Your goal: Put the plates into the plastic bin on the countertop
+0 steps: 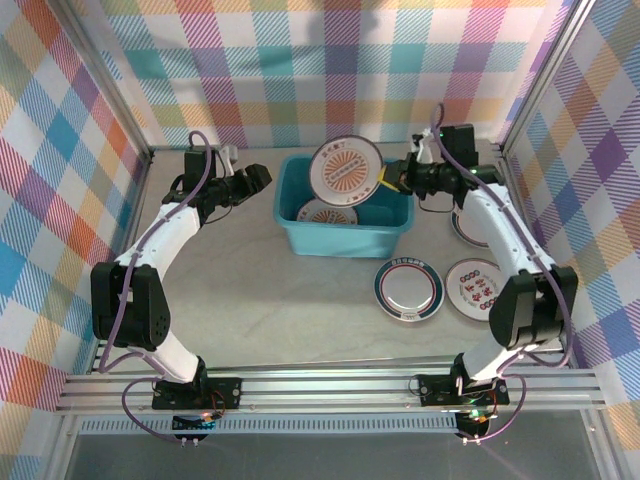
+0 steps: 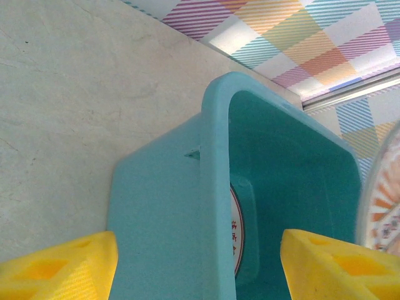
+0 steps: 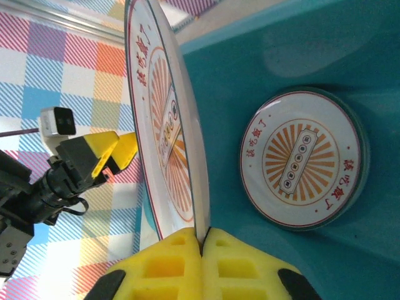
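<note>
The robot's right gripper has the held plate [image 1: 345, 171] tilted face up over the open bin, so it should keep lowering that plate to the lying plate [image 1: 326, 213] and release it there.
The teal plastic bin [image 1: 345, 232] stands mid-countertop with a stack of plates [image 1: 328, 212] flat on its floor, an orange-sunburst one on top. My right gripper [image 1: 392, 180] is shut on the rim of a second sunburst plate [image 1: 347, 167], held tilted on edge above the bin's back half. In the right wrist view the pads [image 3: 203, 240] pinch that plate [image 3: 162, 112] beside the lying plate [image 3: 300, 156]. My left gripper [image 1: 262, 180] is open at the bin's left end. Its yellow fingers [image 2: 62, 269] are both outside the bin wall [image 2: 215, 187], just left of it.
On the countertop [image 1: 250, 290] right of the bin lie a teal-rimmed plate [image 1: 408, 288] and a red-patterned plate [image 1: 477, 287]. Another plate [image 1: 465, 228] is partly hidden under the right arm. Plaid walls close three sides, and a metal rail [image 1: 320, 385] runs along the front.
</note>
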